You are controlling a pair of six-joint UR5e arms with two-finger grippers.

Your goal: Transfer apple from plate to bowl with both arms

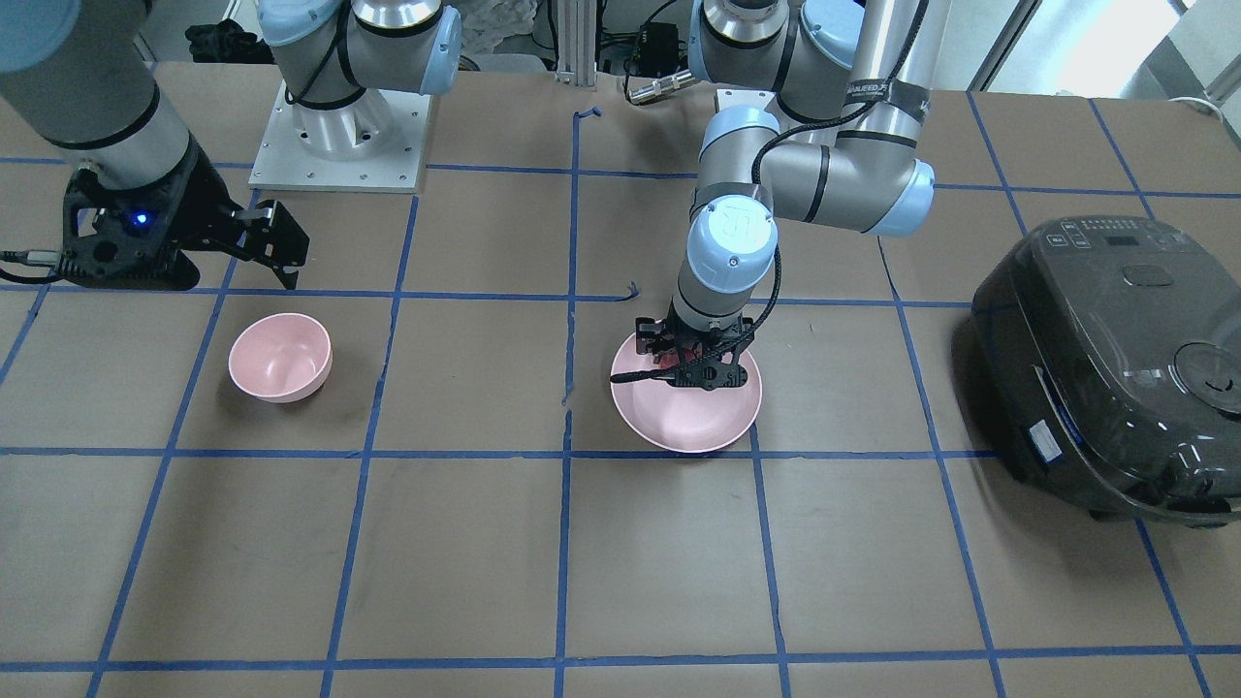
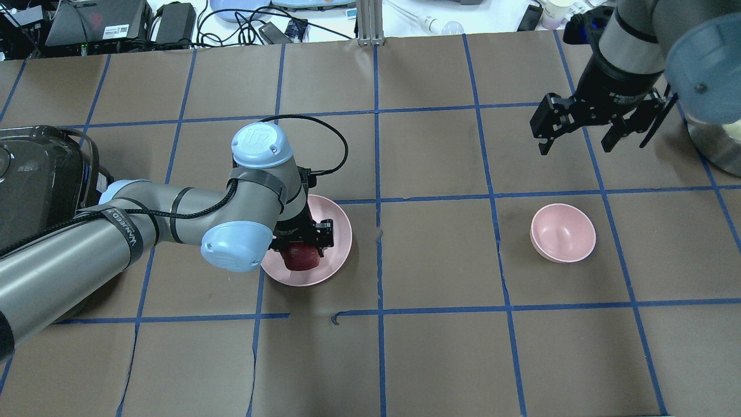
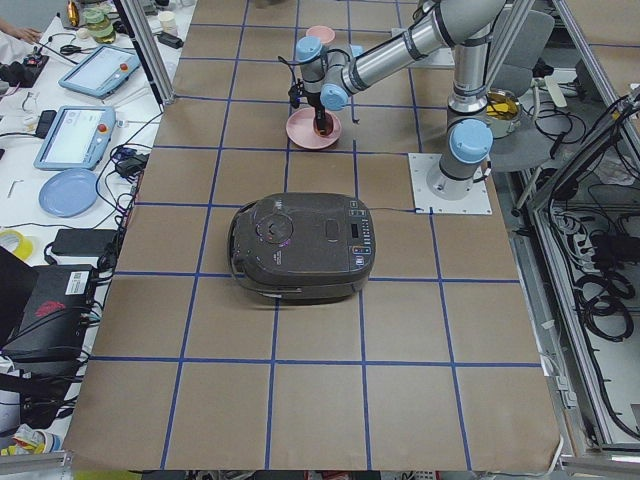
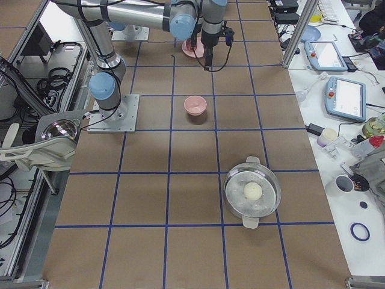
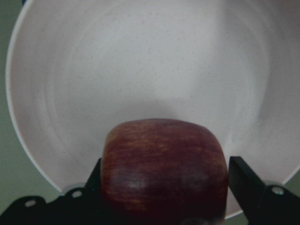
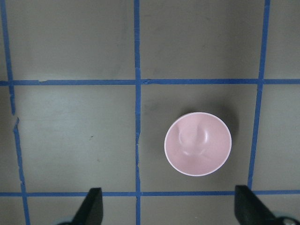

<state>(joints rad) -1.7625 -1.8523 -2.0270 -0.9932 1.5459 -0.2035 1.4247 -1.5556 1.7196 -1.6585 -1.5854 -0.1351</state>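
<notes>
My left gripper is holding the apple far from the pink bowl (image 1: 280,357), so next my right gripper grabs the bowl's rim (image 1: 233,359) and moves the bowl closer first.
The dark red apple (image 2: 301,258) sits at the near side of the flat pink plate (image 2: 338,231). My left gripper (image 2: 304,243) is down over the plate. In the left wrist view its two black fingers (image 5: 241,176) press on both sides of the apple (image 5: 164,173), with the plate (image 5: 140,70) beneath. The small pink bowl (image 2: 563,233) stands empty to the right. My right gripper (image 2: 575,147) hangs open and empty above the table beyond the bowl. The right wrist view shows the bowl (image 6: 198,144) below, between the spread fingers.
A dark rice cooker (image 2: 35,179) stands at the table's left end, close beside my left arm. A lidded metal pot (image 4: 252,191) sits toward the right end. Blue tape lines grid the brown table. Open floor of table lies between the plate and the bowl.
</notes>
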